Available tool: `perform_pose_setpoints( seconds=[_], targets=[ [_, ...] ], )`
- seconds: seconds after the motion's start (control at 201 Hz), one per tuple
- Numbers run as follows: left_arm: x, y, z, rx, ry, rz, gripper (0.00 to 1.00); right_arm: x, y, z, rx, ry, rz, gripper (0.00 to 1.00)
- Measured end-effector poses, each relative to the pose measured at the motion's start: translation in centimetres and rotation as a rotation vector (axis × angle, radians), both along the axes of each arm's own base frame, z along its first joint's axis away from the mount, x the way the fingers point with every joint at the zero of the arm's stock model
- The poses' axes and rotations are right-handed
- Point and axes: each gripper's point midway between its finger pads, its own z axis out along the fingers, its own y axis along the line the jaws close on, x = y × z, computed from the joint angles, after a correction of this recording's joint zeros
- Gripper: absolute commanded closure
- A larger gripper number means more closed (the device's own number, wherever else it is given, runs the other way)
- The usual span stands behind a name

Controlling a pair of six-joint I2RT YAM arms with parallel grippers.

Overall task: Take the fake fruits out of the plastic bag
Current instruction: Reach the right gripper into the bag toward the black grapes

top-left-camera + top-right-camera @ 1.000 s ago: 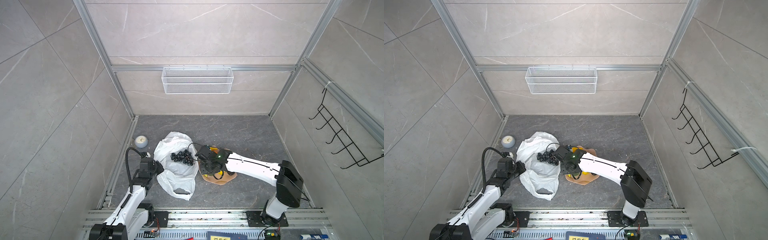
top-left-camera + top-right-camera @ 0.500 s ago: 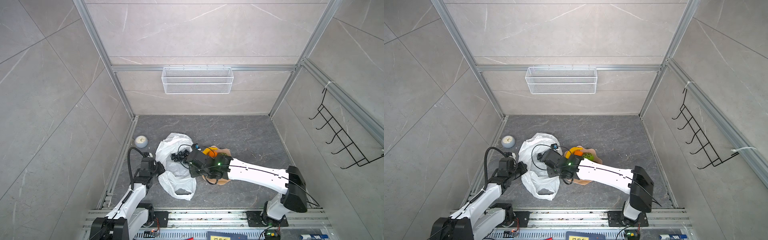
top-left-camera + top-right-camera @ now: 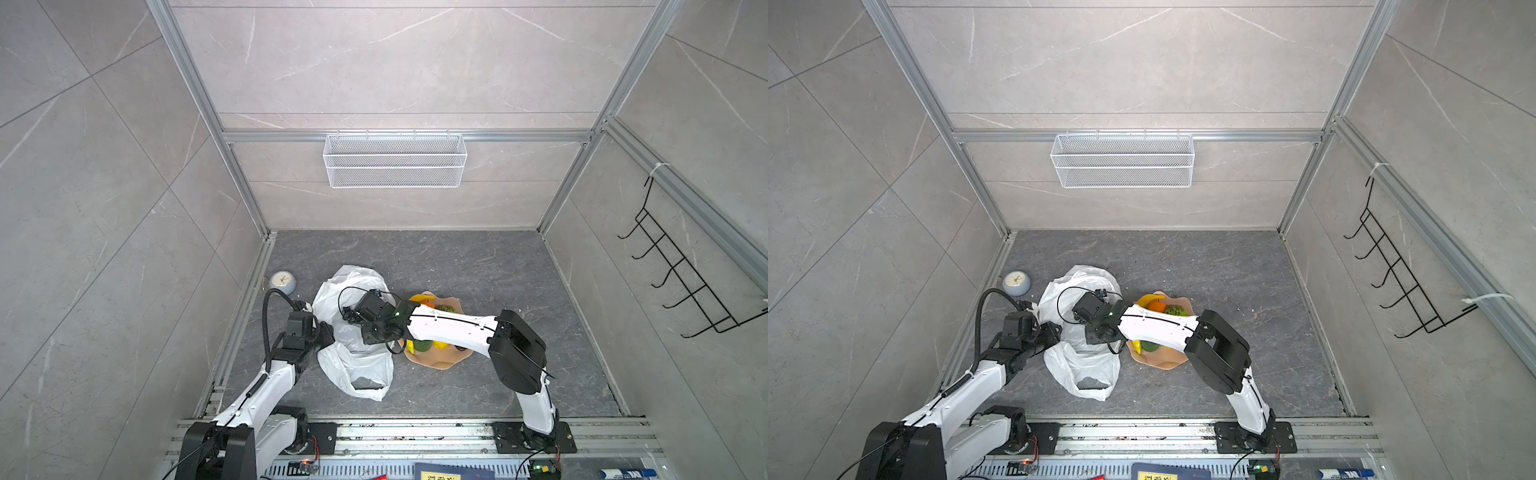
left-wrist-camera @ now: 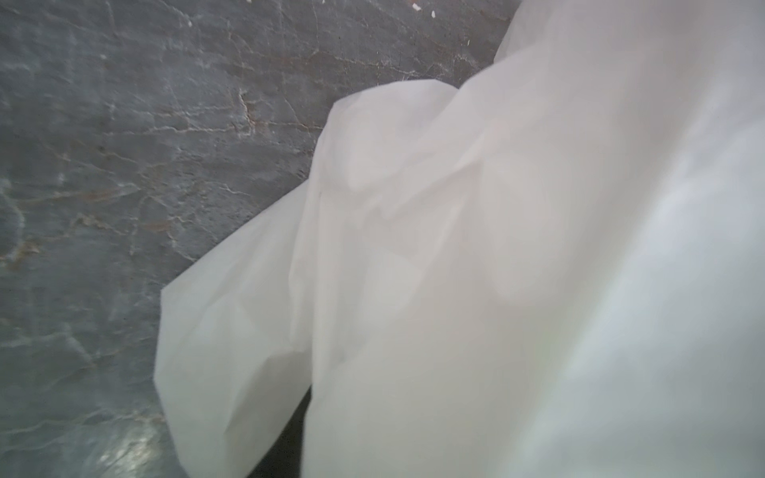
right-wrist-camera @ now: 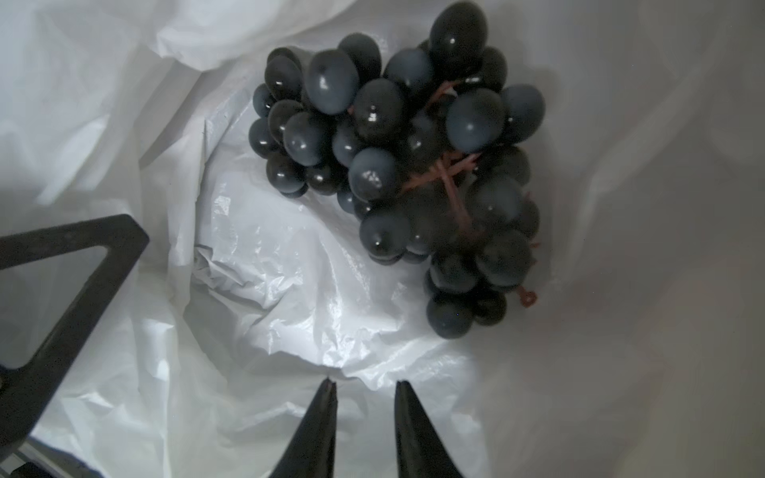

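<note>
I can see the bag's loose side folding in beside the grapes, so I should hold that side open with my left gripper before my right gripper takes the grapes.
The white plastic bag lies crumpled on the grey floor in both top views. In the right wrist view a dark grape bunch rests inside the bag. My right gripper points into the bag a little short of the grapes, open by a narrow gap with nothing between its fingertips. In the top views the right gripper covers the grapes. Other fake fruits, a banana, an orange and a bumpy green one, lie on the tan plate. My left gripper is at the bag's left edge; bag film hides its jaws.
A small round clock sits by the left wall. A white wire basket hangs on the back wall and a black hook rack on the right wall. The right arm lies across the plate. A metal rail borders the front.
My right gripper moved left from the plate's edge into the bag and now covers the grapes in the top views. The left arm stayed at the bag's edge.
</note>
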Motion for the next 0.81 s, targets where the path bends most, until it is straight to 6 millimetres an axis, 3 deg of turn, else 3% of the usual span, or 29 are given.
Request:
perform_pose_setpoints(
  seconds=[0.174, 0.329, 0.518, 0.597, 0.807],
  targets=[
    [0.5, -1.4, -0.5, 0.003, 0.036, -0.061, 0.48, 0.2, -0.6, -0.3, -0.031, -0.009, -0.025, 0.72],
    [0.5, -2.5, -0.4, 0.014, 0.034, -0.108, 0.42, 0.9, -1.3, -1.0, -0.068, -0.022, -0.065, 0.56],
    [0.4, -2.5, -0.4, 0.020, 0.033, -0.113, 0.44, 1.6, -1.9, -1.6, -0.101, -0.036, -0.092, 0.39],
    [0.5, -2.3, -0.5, 0.030, 0.033, -0.104, 0.51, 2.4, -2.0, -1.3, -0.101, -0.048, -0.107, 0.35],
    [0.6, -1.5, -0.3, 0.062, 0.025, -0.063, 0.56, 6.2, -2.1, 0.9, -0.089, -0.119, -0.175, 0.24]
  ],
)
